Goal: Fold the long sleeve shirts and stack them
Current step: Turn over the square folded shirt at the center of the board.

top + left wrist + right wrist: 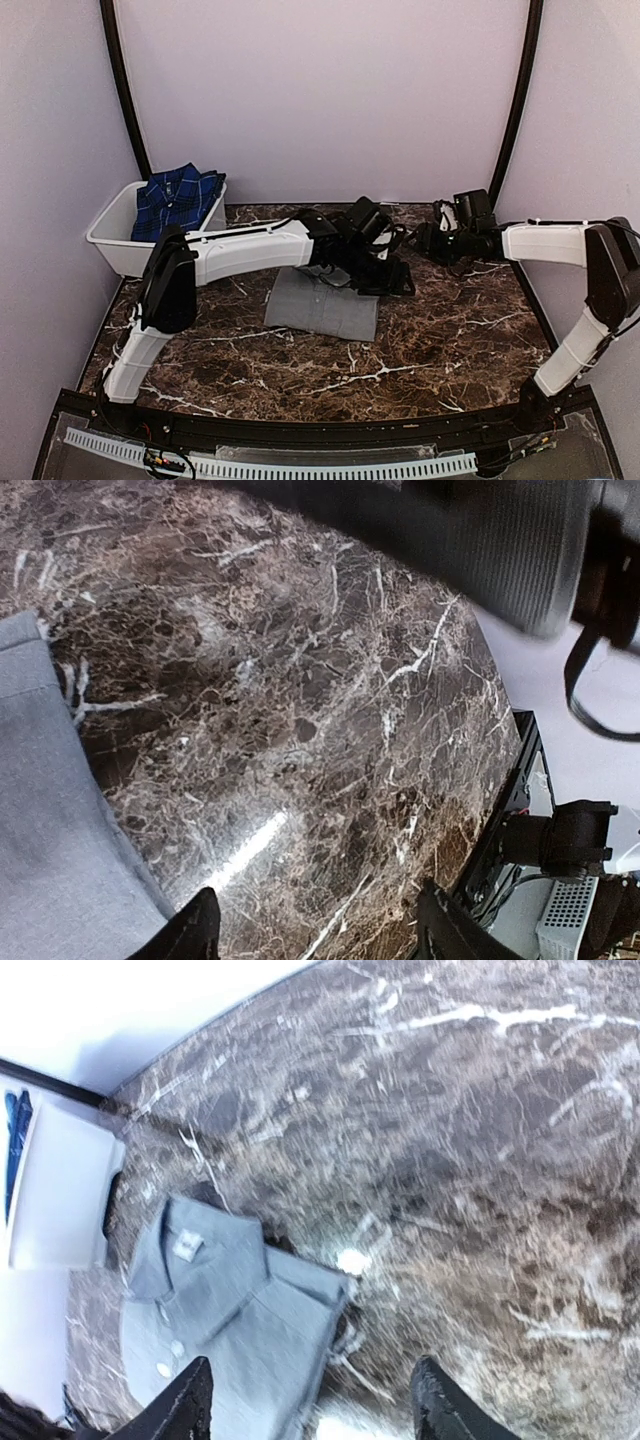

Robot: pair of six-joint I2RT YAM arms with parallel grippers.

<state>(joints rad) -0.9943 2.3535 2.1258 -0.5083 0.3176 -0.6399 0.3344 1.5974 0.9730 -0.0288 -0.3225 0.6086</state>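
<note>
The grey shirt is crooked under my left gripper's arm, so that arm should pull back and my right gripper should help straighten the shirt's side edge.
The grey shirt lies folded on the marble table, collar and pale buttons up; it also shows in the right wrist view and at the left edge of the left wrist view. The plaid shirt lies in the white tub at the back left. My left gripper hovers just right of the grey shirt's far edge, open and empty. My right gripper hangs further right and back, open and empty, above bare marble beside the shirt.
The tub stands against the left wall, its rim also visible in the right wrist view. Purple walls close in the back and sides. A black frame runs along the table's near edge. The right arm's base shows in the left wrist view.
</note>
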